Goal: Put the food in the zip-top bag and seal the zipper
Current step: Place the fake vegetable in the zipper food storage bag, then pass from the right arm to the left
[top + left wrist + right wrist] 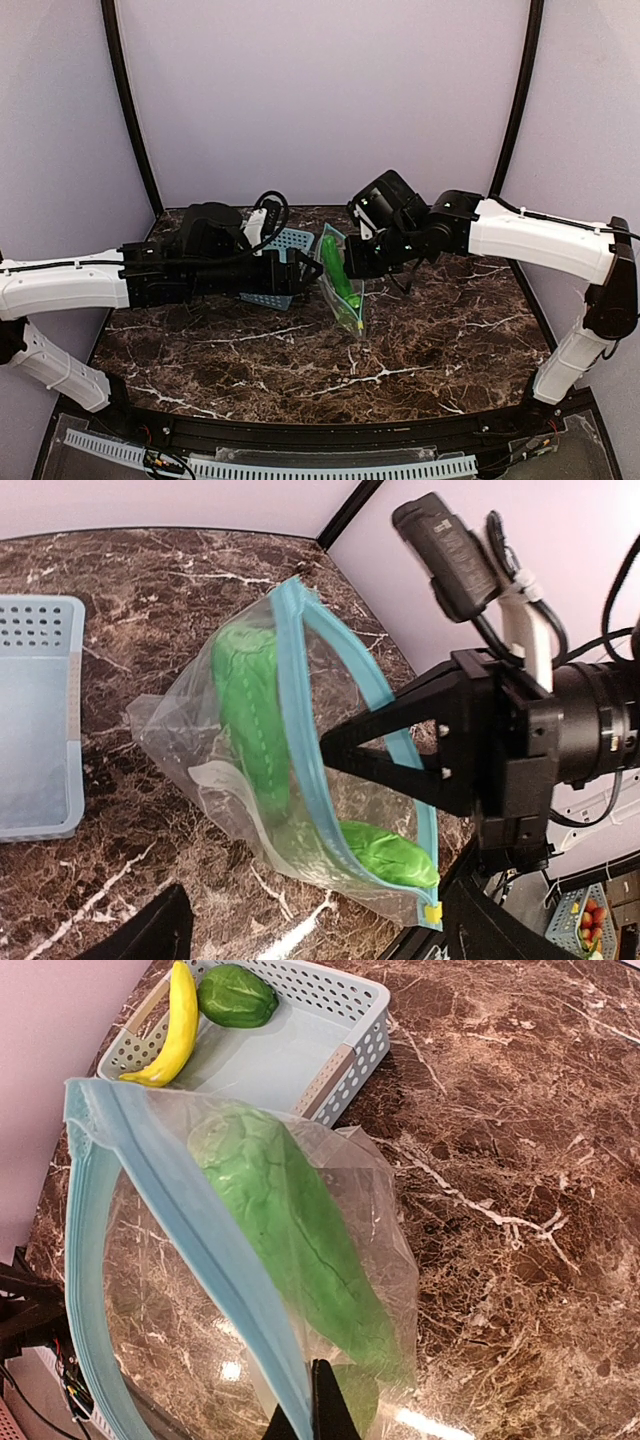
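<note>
A green piece (388,854) is at the yellow-tab end of the zipper, so my left gripper should next take hold of the near zipper edge (312,770) while my right gripper pushes that green piece further in.
The zip-top bag (342,285) hangs upright over the table with its mouth open. Its light-blue zipper (300,730) forms a loop, with a yellow tab at one end. A long green piece of the food (250,710) and a smaller green one lie inside the bag (400,1260). My right gripper (315,1408) is shut on the zipper (190,1230) edge and holds the bag up. My left gripper (320,915) stands open just in front of the bag mouth, its fingers wide apart and apart from the plastic. The yellow banana (178,1022) and green pepper (237,995) lie in the basket.
A light-blue slotted basket (290,240) sits on the dark marble table behind the left gripper, close to the bag. Its rim (340,1060) is just beyond the bag. Purple walls close in the back and sides.
</note>
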Controlling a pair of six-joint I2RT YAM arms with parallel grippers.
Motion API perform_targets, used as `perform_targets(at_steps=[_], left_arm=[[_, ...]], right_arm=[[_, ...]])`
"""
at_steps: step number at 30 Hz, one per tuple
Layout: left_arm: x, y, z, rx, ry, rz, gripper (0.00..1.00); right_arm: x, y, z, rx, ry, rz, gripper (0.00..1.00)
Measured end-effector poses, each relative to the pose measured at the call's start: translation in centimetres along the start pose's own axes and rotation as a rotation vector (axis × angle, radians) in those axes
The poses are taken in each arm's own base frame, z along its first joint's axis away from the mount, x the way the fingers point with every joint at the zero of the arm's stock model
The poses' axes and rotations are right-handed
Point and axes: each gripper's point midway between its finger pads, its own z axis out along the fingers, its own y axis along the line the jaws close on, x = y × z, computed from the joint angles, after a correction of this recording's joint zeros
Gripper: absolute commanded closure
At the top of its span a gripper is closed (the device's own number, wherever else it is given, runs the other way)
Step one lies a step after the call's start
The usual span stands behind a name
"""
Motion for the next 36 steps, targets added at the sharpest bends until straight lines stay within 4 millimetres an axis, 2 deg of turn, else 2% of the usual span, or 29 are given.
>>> perform_targets(at_steps=[5,8,16,18,19,21,22,23,24,25,26,27,29,32,36], left_arm=[[2.2,2.1,1.2,-0.015,0.062,-0.072,0.14],[2.9,2.5,2.2,-0.006,0.085,-0.106,0.14],[2.3,0.8,3.5,0.096,0.068,-0.157,0.12],[2.2,0.7,3.9,0.109,0.065,-0.167,0.14],[2.3,0.6,4.1,0.112,0.068,-0.169,0.17],[2.7,1.0,4.8,0.110,0.082,-0.177,0.32],[3.0,1.2,5.1,0.105,0.089,-0.184,0.45],[3.2,1.5,5.4,0.097,0.097,-0.185,0.51],[3.5,1.8,5.7,0.089,0.104,-0.195,0.64],[3.8,2.1,6.0,0.081,0.113,-0.193,0.70],[4.0,2.3,6.3,0.075,0.119,-0.202,0.81],[4.2,2.5,6.4,0.070,0.125,-0.199,0.86],[4.5,2.7,6.7,0.065,0.134,-0.205,0.98],[4.8,2.7,6.9,0.070,0.146,-0.203,0.99],[5.2,2.7,7.3,0.070,0.163,-0.208,0.99]], right_arm=[[0.0,0.0,0.0,0.000,0.000,0.000,1.00],[0.0,0.0,0.1,0.000,0.001,0.000,1.00],[0.4,0.0,0.7,0.004,0.018,-0.001,1.00],[0.5,0.0,0.7,0.002,0.022,-0.001,1.00],[0.5,0.0,0.8,0.002,0.023,-0.001,1.00],[0.5,0.0,0.8,0.002,0.023,-0.001,1.00],[0.5,0.0,0.8,0.002,0.023,-0.001,1.00],[0.5,0.0,0.8,0.002,0.024,-0.001,1.00],[0.6,0.0,0.8,0.002,0.024,-0.001,1.00],[0.6,-0.1,0.8,0.003,0.026,-0.001,1.00],[0.8,-0.2,0.9,0.004,0.030,0.001,1.00],[1.1,-0.3,1.1,0.009,0.036,0.001,1.00],[1.8,-0.8,1.4,0.021,0.054,0.000,0.92],[2.8,-1.4,1.9,0.033,0.080,-0.001,0.74],[3.7,-1.6,1.9,0.027,0.100,-0.009,0.42]])
